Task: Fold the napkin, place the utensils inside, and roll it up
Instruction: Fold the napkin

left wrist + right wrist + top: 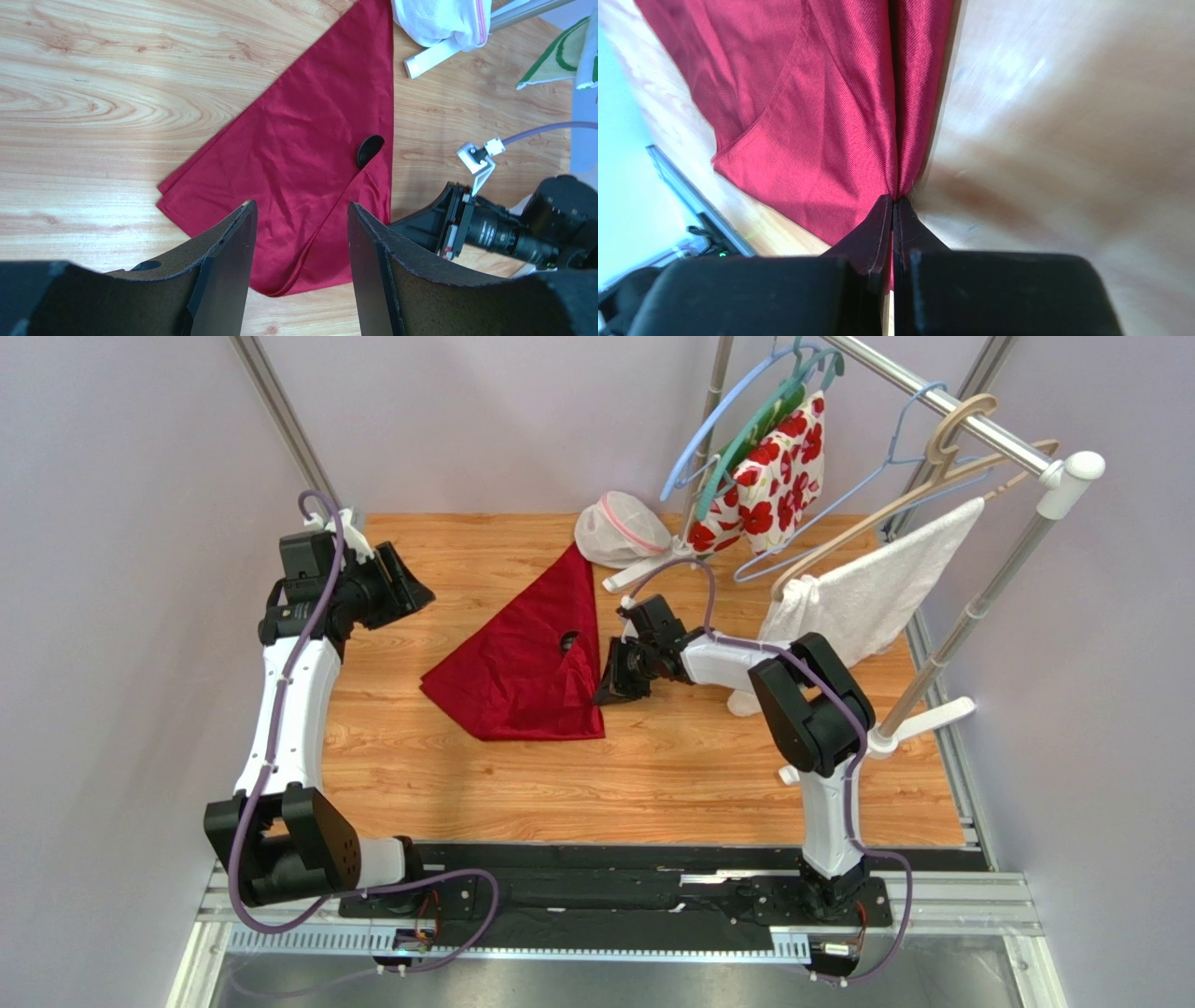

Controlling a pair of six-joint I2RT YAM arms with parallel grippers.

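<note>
I should keep pulling the napkin with my right gripper onto the open wood in front (526,793) until the napkin's far corner (575,555), now beside the mesh bag, comes clear.
The dark red napkin (526,658) lies on the wooden table folded into a triangle, seen too in the left wrist view (302,140) and the right wrist view (829,105). A black spoon bowl (568,640) pokes out from under a fold near the right edge (370,150); its handle is hidden by the cloth. My right gripper (613,679) is low at the napkin's right edge, shut on a pinch of the fabric (894,203). My left gripper (407,591) hovers open off the napkin's left side, nothing between its fingers (300,204).
A white mesh bag with a pink rim (624,528) lies behind the napkin. A clothes rack at the back right carries hangers, a floral cloth (765,469) and a white towel (877,595). Its white foot (432,59) reaches towards the napkin's far corner.
</note>
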